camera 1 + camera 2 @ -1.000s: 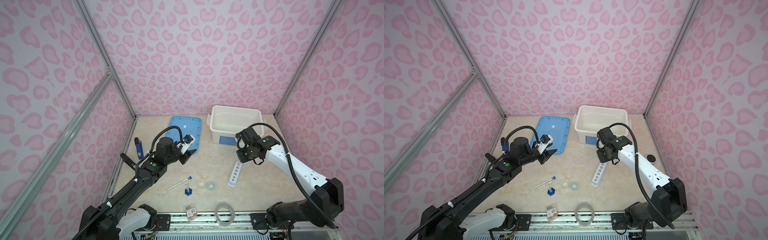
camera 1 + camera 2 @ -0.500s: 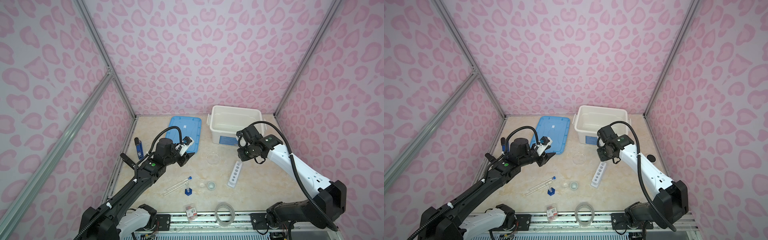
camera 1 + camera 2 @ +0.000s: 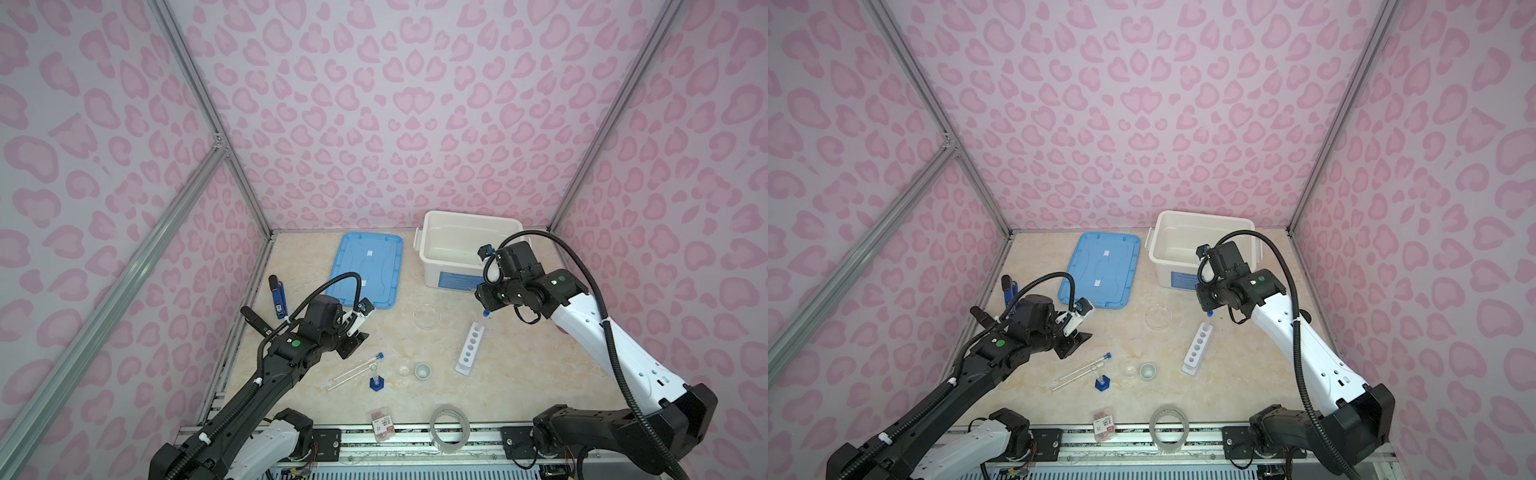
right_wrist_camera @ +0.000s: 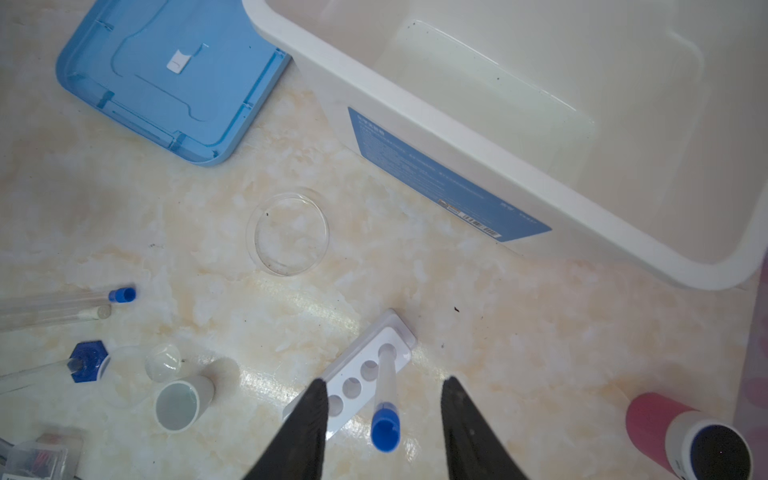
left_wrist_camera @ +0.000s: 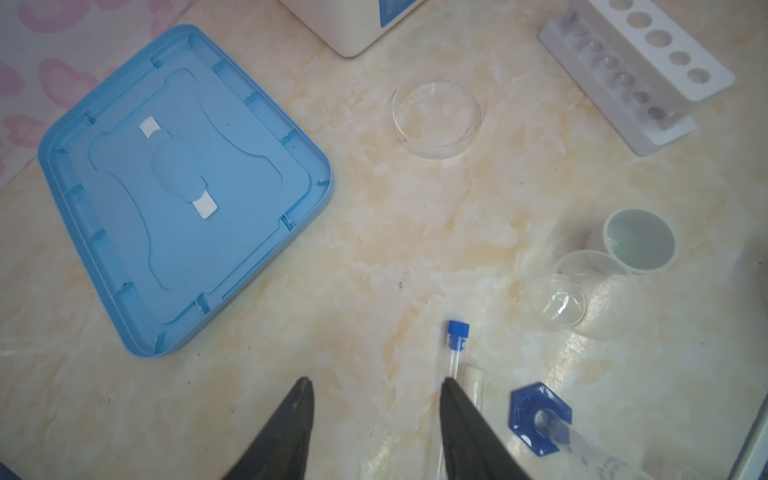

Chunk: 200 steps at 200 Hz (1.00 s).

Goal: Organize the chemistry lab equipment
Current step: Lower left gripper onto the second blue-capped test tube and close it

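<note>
The lying blue-capped tube's narrow width [image 5: 454, 360] is in line with my left gripper's open fingers. I should keep moving down until the fingers close around the tube's body [image 3: 355, 368].
The white six-hole rack [image 3: 469, 348] [image 4: 399, 332] lies right of centre. One blue-capped test tube [image 4: 385, 386] stands in its far end hole. My right gripper [image 4: 384, 380] hangs open over it, jaws well clear of the tube on both sides. My left gripper [image 5: 376, 380] [image 3: 353, 345] is open above bare table. Just beside it lie two thin tubes, one blue-capped [image 5: 456, 345] [image 3: 357, 370]. The blue-based cylinder [image 3: 376, 382] [image 5: 540, 417] stands next to them. Close by are the tiny glass dish [image 3: 403, 370], the white cup [image 3: 422, 370] and the petri dish [image 3: 427, 316].
A white bin [image 3: 432, 249] stands at the back right, a blue lid [image 3: 365, 270] to its left. A tape roll [image 3: 449, 422] and a red-labelled packet [image 3: 383, 424] sit at the front edge. A blue device [image 3: 277, 297] lies by the left wall, a pink bottle [image 4: 665, 419] right of the rack.
My right gripper has opened and let go of the tube, which stays standing in the rack; the wrist drew back slightly. The left jaws widened a little.
</note>
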### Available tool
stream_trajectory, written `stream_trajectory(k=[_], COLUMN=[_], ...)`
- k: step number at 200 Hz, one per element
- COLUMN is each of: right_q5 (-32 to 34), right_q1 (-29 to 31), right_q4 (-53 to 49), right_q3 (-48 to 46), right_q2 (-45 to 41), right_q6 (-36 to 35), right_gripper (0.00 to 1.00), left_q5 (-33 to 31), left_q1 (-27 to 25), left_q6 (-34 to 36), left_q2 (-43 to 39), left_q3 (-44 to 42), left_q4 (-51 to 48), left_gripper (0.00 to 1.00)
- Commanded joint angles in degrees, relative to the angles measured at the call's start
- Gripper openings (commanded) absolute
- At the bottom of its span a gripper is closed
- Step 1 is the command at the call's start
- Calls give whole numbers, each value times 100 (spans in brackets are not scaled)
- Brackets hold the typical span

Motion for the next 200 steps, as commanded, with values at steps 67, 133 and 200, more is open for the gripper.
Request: stream_trajectory(k=[67,133,200], right_q5=[-1040,-1159,-1216], right_q1=[-206,-296,-331], right_q4=[1016,1096,1154], right_q3=[-447,-578,-660], right_q2=[274,338,393], right_q6=[-103,-72,-56], right_gripper=[46,46,45], left_q5=[-651,-1116,-1178], left_q1=[-223,-566,-592], left_q6=[488,559,444], left_q2=[766,1056,1324], left_q3=[120,-143,-180], left_q4=[-1433,-1355,-1069], left_gripper=[52,51,50])
